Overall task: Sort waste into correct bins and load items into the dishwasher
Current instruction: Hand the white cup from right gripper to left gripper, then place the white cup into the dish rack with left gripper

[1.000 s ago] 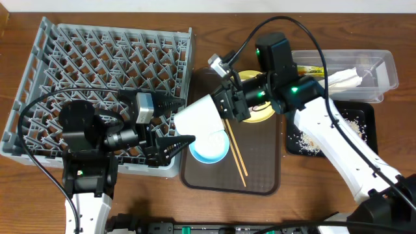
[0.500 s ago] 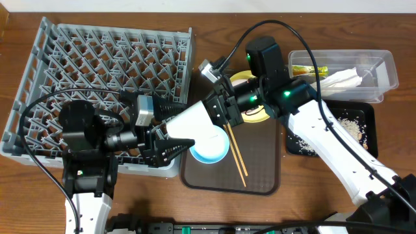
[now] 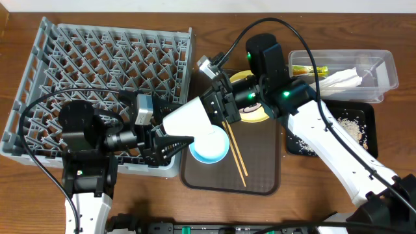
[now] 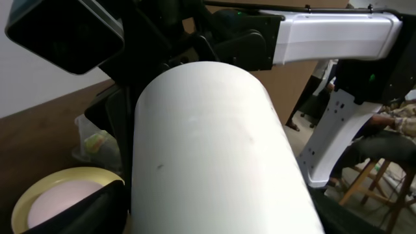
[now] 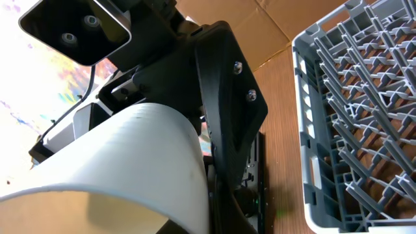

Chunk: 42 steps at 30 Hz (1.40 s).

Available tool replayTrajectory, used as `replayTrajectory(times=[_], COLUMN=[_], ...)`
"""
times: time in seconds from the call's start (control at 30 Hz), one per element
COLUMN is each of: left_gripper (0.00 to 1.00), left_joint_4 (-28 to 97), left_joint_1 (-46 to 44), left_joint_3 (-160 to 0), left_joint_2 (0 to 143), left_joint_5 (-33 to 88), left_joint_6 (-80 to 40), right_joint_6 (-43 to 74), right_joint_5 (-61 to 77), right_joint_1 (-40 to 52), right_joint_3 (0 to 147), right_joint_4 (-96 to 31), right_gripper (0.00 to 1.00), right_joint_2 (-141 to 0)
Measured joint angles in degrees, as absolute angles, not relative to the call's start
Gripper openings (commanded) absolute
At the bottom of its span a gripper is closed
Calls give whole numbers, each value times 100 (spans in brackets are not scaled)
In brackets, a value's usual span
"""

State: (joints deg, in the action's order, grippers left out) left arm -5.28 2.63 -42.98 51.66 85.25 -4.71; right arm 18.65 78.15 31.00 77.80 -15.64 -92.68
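My right gripper is holding the white cup (image 3: 187, 119) short of the grey dish rack, so my left gripper should take over the cup and put it in the rack (image 3: 133, 157).
My right gripper (image 3: 218, 107) is shut on the rim of the white cup (image 3: 188, 118) and holds it tilted in the air over the gap between the grey dish rack (image 3: 110, 58) and the brown tray. My left gripper (image 3: 179, 143) is closing, with the white cup between its fingers. The white cup also fills much of the right wrist view (image 5: 130, 162). The light blue bowl (image 3: 211, 148) and two chopsticks (image 3: 235, 153) lie on the brown tray. The yellow plate (image 3: 257, 114) is partly hidden under my right arm. The white cup is clearly seen in the left wrist view.
The brown serving tray (image 3: 260, 175) sits in the middle. The clear tub (image 3: 383, 71) at the right holds the napkin (image 3: 344, 79) and the sachet (image 3: 309, 69). The black tray (image 3: 367, 117) holds rice scraps (image 3: 348, 127). The rack's corner shows in the right wrist view (image 5: 364, 97).
My right gripper has moved the white cup slightly leftward, further in between the left gripper's fingers. The left arm has barely moved.
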Motion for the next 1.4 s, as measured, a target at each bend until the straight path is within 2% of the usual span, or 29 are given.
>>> replayTrajectory(times=[0.17, 0.3, 0.37, 0.6, 0.67, 0.7, 0.83, 1.0, 1.13, 1.4], left_gripper=[68, 65, 63, 60, 60, 60, 59, 58, 57, 52], left_joint_4=[-659, -746, -768, -766, -687, -528, 89, 851, 1518, 3249], left_joint_1=[322, 329, 327, 290, 290, 292, 399, 572, 646, 666], left_joint_3=[-4307, -4307, -4307, -4307, -4307, -4305, -4305, -4305, -4300, -4663], left_joint_2=[5164, 5166, 5166, 5166, 5166, 5166, 5166, 5170, 5170, 5179], left_joint_5=[8517, 8512, 8512, 8442, 8215, 7992, 7328, 6233, 4930, 2333], left_joint_6=[-471, -532, -534, -532, -530, -508, -276, 51, 172, 84], right_joint_6=[1894, 1887, 1890, 1909, 1920, 1914, 1719, 1385, 1168, 589], right_joint_5=[7734, 7721, 7730, 7712, 7677, 7601, 7032, 5933, 5089, 2888], right_joint_1=[3094, 3096, 3098, 3109, 2985, 2812, 2231, 1804, 1704, 1374], right_joint_3=[7773, 7773, 7773, 7773, 7773, 7773, 7782, 7782, 7784, 8226], right_joint_4=[-1568, -1542, -1544, -1634, -1745, -1863, -2550, -3245, -3787, -5859], right_gripper=[1, 4, 18, 40, 51, 53, 57, 53, 50, 50], right_joint_2=[-9268, -9275, -9275, -9275, -9275, -9275, -9275, -9277, -9277, -9275])
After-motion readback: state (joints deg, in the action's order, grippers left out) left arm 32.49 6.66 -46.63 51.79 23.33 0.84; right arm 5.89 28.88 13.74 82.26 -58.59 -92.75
